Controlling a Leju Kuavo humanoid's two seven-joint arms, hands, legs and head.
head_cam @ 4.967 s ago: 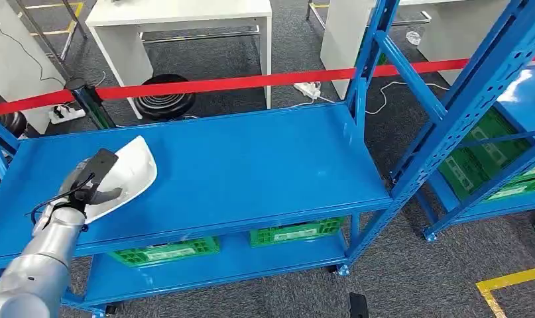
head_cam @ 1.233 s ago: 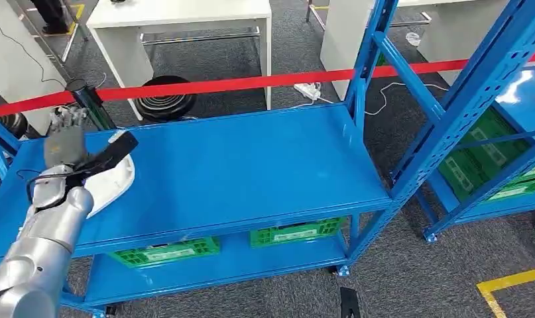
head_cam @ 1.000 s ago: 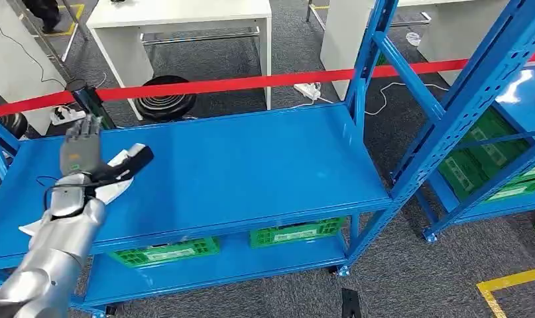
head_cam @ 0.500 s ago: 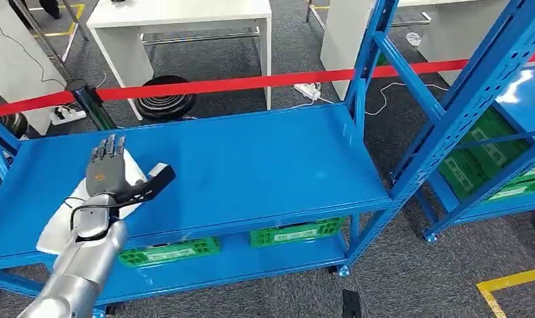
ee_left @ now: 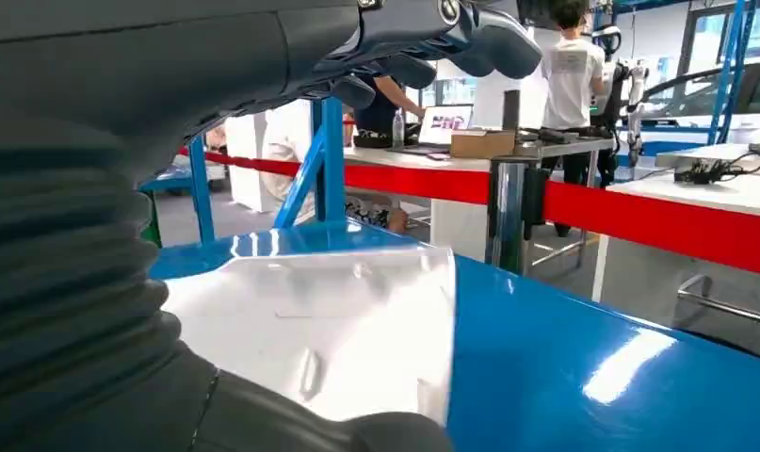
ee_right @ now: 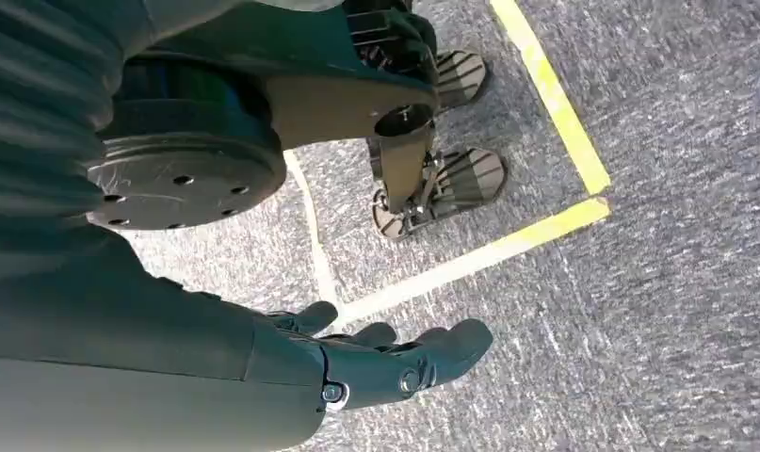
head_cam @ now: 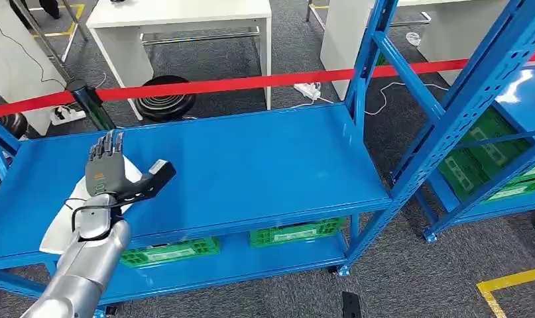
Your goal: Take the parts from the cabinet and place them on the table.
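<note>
A short raised rib (ee_left: 309,374) stands up inside the white curved part (head_cam: 64,224). The part itself is stiff, so it will stay curved and stand upright when I pick it up by one of its edges.
A white curved part (head_cam: 55,231) lies flat on the blue shelf top (head_cam: 251,165), near its front left edge. My left hand (head_cam: 109,170) hovers just over the part's far end with fingers straight and spread and the thumb below the palm, holding nothing. In the left wrist view the glossy white part (ee_left: 329,325) rests on the blue surface (ee_left: 592,377) under my left hand (ee_left: 263,56). My right hand (ee_right: 385,363) hangs over grey carpet, fingers loosely extended, empty.
A red barrier tape (head_cam: 251,83) runs behind the shelf from a black post (head_cam: 85,99). Green crates (head_cam: 294,232) sit on the lower shelf. A second blue rack (head_cam: 490,99) stands at the right. White tables (head_cam: 178,13) stand beyond; people (ee_left: 569,75) stand far off.
Five seconds ago my left hand held the white part; it has since laid it on the shelf, let go and opened. Over the last half second the hand barely moved.
</note>
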